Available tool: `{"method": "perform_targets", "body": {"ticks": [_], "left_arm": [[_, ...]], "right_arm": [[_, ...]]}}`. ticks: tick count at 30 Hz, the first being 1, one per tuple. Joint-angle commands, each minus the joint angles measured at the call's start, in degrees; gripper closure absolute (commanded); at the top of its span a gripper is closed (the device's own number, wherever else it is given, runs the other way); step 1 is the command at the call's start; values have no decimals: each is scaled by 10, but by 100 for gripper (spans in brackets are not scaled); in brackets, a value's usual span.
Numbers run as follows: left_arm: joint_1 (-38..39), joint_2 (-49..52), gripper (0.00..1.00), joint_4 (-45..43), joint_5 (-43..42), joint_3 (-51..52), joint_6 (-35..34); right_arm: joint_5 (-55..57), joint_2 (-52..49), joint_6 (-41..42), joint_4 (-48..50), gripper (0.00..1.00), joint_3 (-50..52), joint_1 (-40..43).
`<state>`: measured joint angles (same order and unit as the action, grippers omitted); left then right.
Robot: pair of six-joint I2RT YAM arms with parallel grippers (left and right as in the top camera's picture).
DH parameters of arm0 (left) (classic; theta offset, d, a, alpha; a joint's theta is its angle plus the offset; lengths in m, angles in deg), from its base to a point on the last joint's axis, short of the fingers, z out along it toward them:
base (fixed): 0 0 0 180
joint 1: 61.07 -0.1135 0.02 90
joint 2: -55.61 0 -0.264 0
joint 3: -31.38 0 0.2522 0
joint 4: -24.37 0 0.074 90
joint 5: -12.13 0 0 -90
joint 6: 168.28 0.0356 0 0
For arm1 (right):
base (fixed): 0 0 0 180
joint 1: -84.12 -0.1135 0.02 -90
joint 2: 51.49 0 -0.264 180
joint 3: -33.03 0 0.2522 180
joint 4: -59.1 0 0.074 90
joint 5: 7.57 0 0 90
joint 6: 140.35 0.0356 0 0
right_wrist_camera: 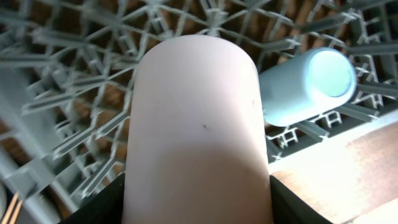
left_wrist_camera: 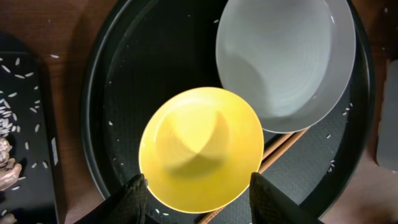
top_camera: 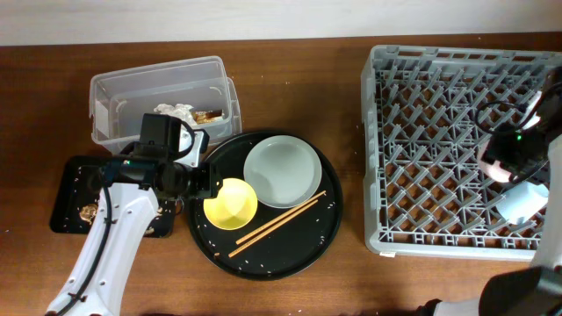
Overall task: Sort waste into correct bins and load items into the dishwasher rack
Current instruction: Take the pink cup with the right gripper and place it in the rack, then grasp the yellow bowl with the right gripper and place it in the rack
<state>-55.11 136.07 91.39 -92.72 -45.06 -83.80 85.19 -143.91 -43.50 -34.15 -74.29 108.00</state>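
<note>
The grey dishwasher rack [top_camera: 439,140] is far away from my left gripper, so next my left gripper moves back. My right gripper should put the yellow bowl [top_camera: 232,204] into the rack.
The yellow bowl [top_camera: 230,204] [left_wrist_camera: 199,149] sits on the round black tray beside the grey-green plate [top_camera: 281,171] [left_wrist_camera: 286,59] and the wooden chopsticks [top_camera: 281,221] [left_wrist_camera: 283,146]. My left gripper [top_camera: 204,182] [left_wrist_camera: 202,202] is open, with a finger on each side of the bowl's near edge. My right gripper [top_camera: 496,167] [right_wrist_camera: 196,205] is shut on the pink cup [right_wrist_camera: 196,124] over the grey dishwasher rack [top_camera: 421,132] [right_wrist_camera: 62,93]. The light-blue cup [top_camera: 525,200] [right_wrist_camera: 308,84] lies on its side in the rack.
The clear tub [top_camera: 114,96] at the back left holds white tissue [top_camera: 176,111] and a brown scrap [top_camera: 209,115]. The shallow black tray [top_camera: 66,189] [left_wrist_camera: 31,124] at the left holds food scraps [top_camera: 86,211] and rice. Rice grains dot the round tray [top_camera: 307,250].
</note>
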Motion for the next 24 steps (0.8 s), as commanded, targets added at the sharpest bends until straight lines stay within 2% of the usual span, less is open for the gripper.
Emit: {"method": "perform_targets", "body": {"ticks": [1,3,6,10,11,12,13,17,18,20,24], "left_arm": [[-2,-10,48,5,12,0,10],[-2,-10,46,6,12,0,10],[-2,-10,46,7,12,0,10],[-2,-10,45,6,12,-1,10],[-2,-10,45,7,12,-1,10],[-2,-10,45,7,12,-1,10],[-2,-10,45,7,12,0,10],[-2,-10,45,7,8,-1,10],[-2,-10,45,8,6,-1,10],[9,-10,45,9,7,0,11],[21,-10,44,27,54,0,-12]], "right_arm": [[24,-53,16,3,44,-10,10],[19,-83,16,1,39,-10,9],[3,-102,16,1,38,-7,9],[-23,-107,16,1,28,-5,9],[-23,-107,16,-1,24,-5,9],[-23,-107,16,-3,12,-5,9],[-23,-107,16,-5,9,-5,9],[-37,-107,16,-9,9,-5,9],[-67,-107,8,-10,9,-5,9],[-203,-103,-61,-14,13,-5,-2],[-242,-36,-86,-1,13,-7,-94]]}}
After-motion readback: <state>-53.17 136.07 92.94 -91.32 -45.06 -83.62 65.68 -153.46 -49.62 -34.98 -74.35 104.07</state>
